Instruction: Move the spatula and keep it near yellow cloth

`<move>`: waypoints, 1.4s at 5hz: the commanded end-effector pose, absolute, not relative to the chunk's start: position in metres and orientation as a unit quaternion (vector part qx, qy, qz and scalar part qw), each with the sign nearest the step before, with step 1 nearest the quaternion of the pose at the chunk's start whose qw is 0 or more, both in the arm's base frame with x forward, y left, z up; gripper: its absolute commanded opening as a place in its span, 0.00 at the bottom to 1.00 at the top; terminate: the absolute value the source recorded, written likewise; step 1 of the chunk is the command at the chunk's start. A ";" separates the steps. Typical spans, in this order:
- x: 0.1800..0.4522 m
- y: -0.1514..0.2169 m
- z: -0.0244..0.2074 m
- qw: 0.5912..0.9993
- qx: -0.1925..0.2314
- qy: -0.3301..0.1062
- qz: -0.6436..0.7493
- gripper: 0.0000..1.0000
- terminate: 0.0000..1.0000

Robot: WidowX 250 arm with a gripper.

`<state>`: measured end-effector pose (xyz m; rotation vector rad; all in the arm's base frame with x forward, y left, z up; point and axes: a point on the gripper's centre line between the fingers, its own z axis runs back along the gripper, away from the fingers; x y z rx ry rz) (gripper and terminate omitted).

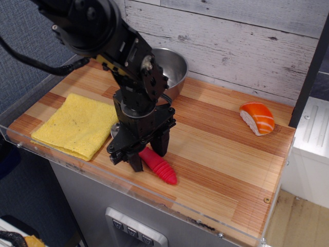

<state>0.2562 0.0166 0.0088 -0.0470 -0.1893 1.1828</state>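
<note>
The spoon (159, 165) will come free and leave the cloth flat when the robot lifts, because the silver head (114, 129) lies just beside the yellow cloth's edge.
The spoon lies on the wooden board with its red ribbed handle (160, 168) pointing front right. Its silver head (114, 131) is mostly hidden behind my arm. My gripper (148, 156) is low over the upper end of the handle, with one finger on each side of it. The jaws stand open with a narrow gap around the handle. The yellow cloth (74, 125) lies flat at the board's left front, just left of the spoon head.
A steel bowl (172, 72) stands at the back by the plank wall, behind my arm. An orange-and-white sushi piece (257, 118) lies at the back right. A clear plastic rim (154, 198) runs along the board's front edge.
</note>
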 end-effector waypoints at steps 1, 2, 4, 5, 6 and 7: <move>0.257 0.020 0.021 0.822 -0.016 -0.112 0.558 0.00 0.00; 0.259 0.025 0.035 0.819 -0.020 -0.120 0.561 0.00 0.00; 0.274 0.017 0.063 0.827 -0.036 -0.123 0.548 0.00 0.00; 0.283 0.010 0.078 0.830 -0.043 -0.136 0.539 0.00 0.00; 0.293 0.000 0.096 0.841 -0.048 -0.156 0.516 0.00 0.00; 0.305 -0.012 0.105 0.861 -0.040 -0.173 0.476 0.00 0.00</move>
